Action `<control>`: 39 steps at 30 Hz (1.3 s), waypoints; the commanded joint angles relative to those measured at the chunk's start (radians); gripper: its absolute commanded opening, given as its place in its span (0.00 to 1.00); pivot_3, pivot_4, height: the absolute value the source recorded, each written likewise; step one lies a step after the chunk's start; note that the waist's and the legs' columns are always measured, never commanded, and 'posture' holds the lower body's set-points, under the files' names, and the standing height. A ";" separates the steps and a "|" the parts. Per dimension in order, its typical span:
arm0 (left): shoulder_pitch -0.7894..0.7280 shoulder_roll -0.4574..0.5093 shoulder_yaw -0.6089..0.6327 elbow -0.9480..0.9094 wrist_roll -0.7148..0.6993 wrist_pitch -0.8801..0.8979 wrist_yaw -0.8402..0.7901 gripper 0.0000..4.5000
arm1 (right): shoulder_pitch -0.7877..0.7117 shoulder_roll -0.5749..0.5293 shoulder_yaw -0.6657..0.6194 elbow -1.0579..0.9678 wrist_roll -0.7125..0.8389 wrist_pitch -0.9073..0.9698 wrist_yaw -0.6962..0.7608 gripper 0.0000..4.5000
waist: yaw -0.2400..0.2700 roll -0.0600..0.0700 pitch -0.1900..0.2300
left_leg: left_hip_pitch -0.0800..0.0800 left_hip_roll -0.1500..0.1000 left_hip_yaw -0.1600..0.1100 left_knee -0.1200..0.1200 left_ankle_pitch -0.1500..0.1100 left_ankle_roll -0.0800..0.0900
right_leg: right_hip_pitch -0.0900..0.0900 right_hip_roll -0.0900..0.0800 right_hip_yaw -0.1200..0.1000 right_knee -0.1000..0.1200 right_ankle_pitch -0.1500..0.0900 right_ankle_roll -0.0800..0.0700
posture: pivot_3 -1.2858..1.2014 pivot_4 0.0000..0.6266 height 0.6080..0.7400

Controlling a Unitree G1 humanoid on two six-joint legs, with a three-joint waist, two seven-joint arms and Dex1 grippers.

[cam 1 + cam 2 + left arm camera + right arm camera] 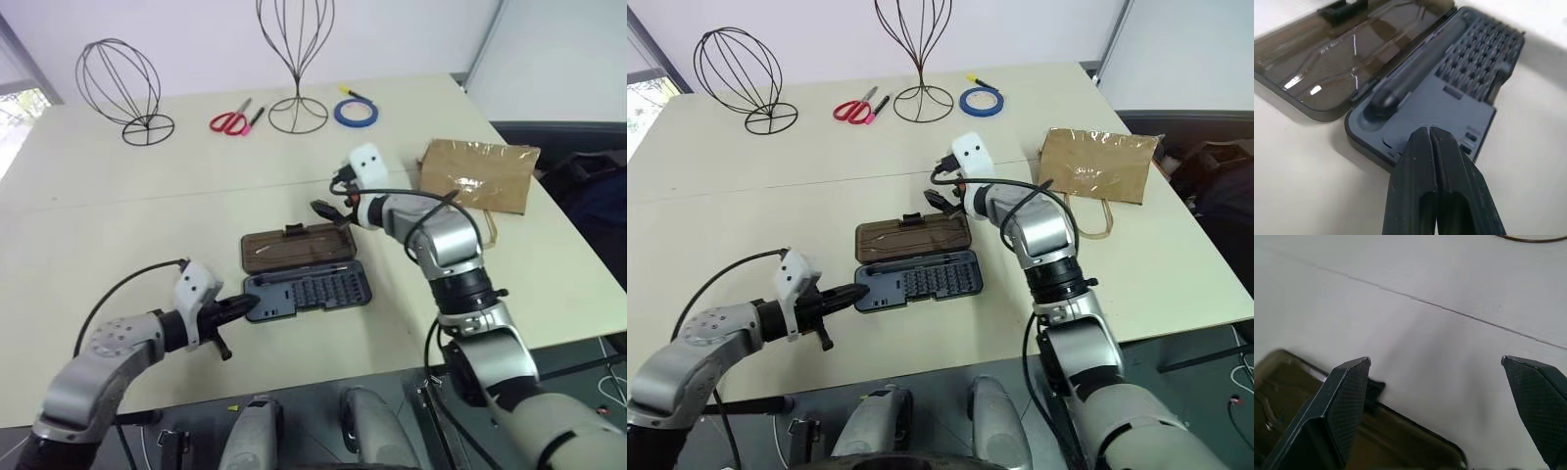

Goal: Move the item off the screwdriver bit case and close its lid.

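The lid [298, 249] joins the case's base along the lid's near edge [304, 267], so it will turn up and over the bits when I raise the lid's far corner.
The screwdriver bit case [312, 290] lies open mid-table, rows of bits in its dark grey base. Its smoky-brown lid [297, 247] lies flat on the table behind the base, black latch [1374, 389] at its far edge. The item, a brown paper bag [477, 173], rests on the table to the right, apart from the case. My left gripper [1429, 133] is shut and empty, its tips at the base's left end. My right gripper [1437, 363] hovers open just beyond the lid's far right corner, with nothing between its fingers [1347, 391].
Two wire head-shaped stands [120, 78] [296, 59] stand along the back of the table. Red scissors [231, 120], a marker and a blue tape roll [355, 112] lie near them. The table's front edge [323, 377] runs close below the case.
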 commanded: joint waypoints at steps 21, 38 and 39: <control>-0.037 -0.084 -0.069 0.101 0.093 -0.146 -0.006 0.01 | -0.388 -0.011 0.169 1.002 -0.232 -0.623 0.528 1.00 | 0.000 0.001 0.001 | 0.001 0.000 0.000 0.000 0.000 0.000 | 0.000 0.000 0.000 0.001 0.002 0.003 | 0.52 0.24 1.00; -0.051 -0.107 -0.085 0.032 0.099 -0.096 0.035 0.00 | -0.382 -0.005 0.124 1.066 -0.317 -0.676 0.537 0.01 | -0.010 0.001 0.000 | 0.010 0.000 0.000 0.000 0.000 0.000 | 0.007 0.001 0.001 0.002 0.001 0.000 | 0.52 0.24 1.00; -0.059 -0.107 -0.086 0.033 0.099 -0.092 0.036 0.00 | -0.379 -0.005 0.126 1.064 -0.323 -0.680 0.542 0.01 | -0.011 0.001 0.000 | 0.011 0.001 0.000 0.000 0.000 0.000 | 0.008 0.002 0.001 0.003 0.001 0.000 | 0.52 0.24 1.00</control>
